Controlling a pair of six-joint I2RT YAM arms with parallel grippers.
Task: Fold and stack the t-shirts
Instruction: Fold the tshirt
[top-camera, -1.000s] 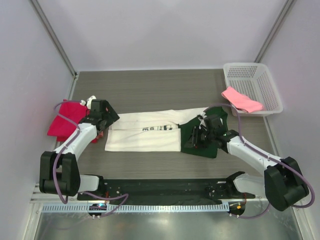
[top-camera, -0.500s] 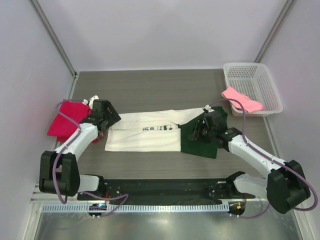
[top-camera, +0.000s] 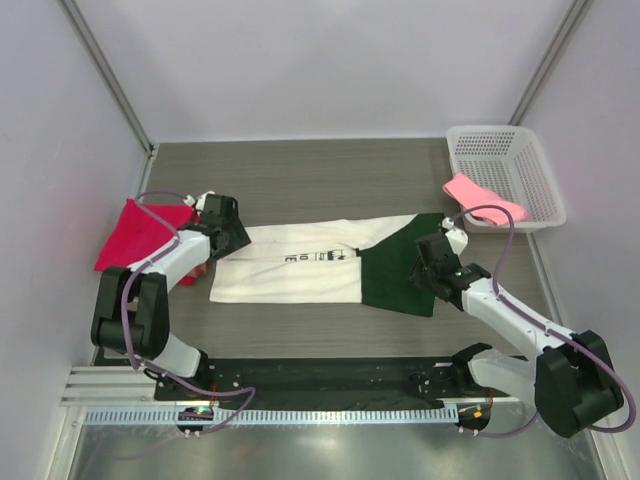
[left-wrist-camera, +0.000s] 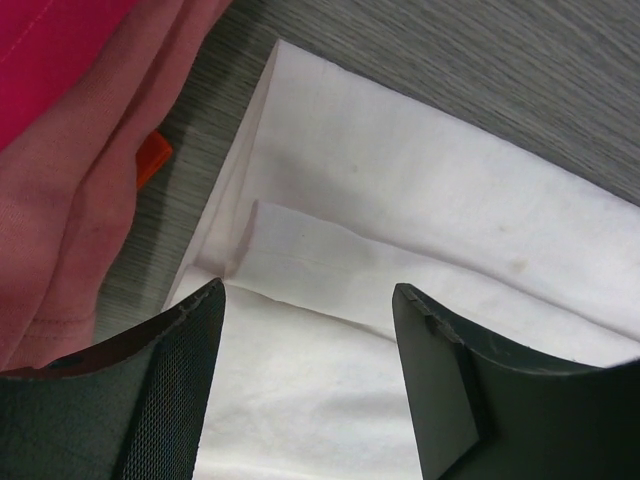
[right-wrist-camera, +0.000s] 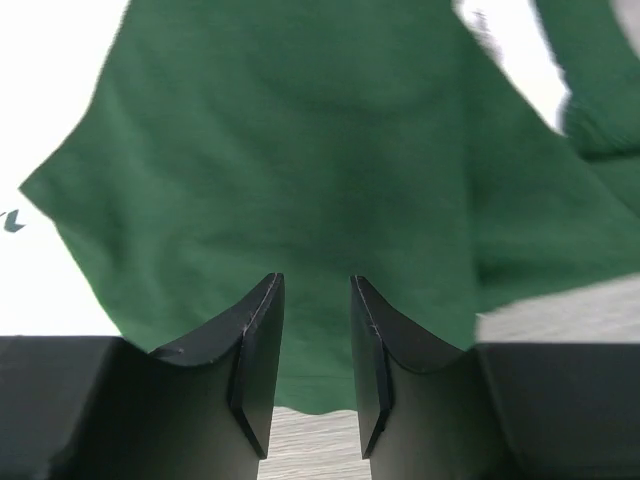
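The cream-white t-shirt is lying crosswise with its dark green end (top-camera: 393, 274) at one side, so my left gripper should first swing the white end's near corner (top-camera: 215, 297) inward and then fold.
The cream-white t-shirt (top-camera: 295, 278) lies folded lengthwise across the table's middle, with its dark green end (top-camera: 392, 268) flat at the right. My left gripper (top-camera: 228, 228) is open just above the shirt's left end. In the left wrist view the white cloth (left-wrist-camera: 400, 200) lies under the gripper (left-wrist-camera: 308, 300), with nothing held. My right gripper (top-camera: 432, 265) is over the green end's near right edge. In the right wrist view the gripper (right-wrist-camera: 312, 290) has its jaws a little apart over the green cloth (right-wrist-camera: 300, 150), and nothing is between them.
A red-pink t-shirt (top-camera: 135, 235) lies at the left edge and shows beside the white cloth in the left wrist view (left-wrist-camera: 70, 150). A salmon t-shirt (top-camera: 483, 198) hangs over the rim of the white mesh basket (top-camera: 510, 150) at the back right.
The green end still lies spread flat, and my right gripper has drawn back to its right edge. My left gripper has shifted slightly right and down.
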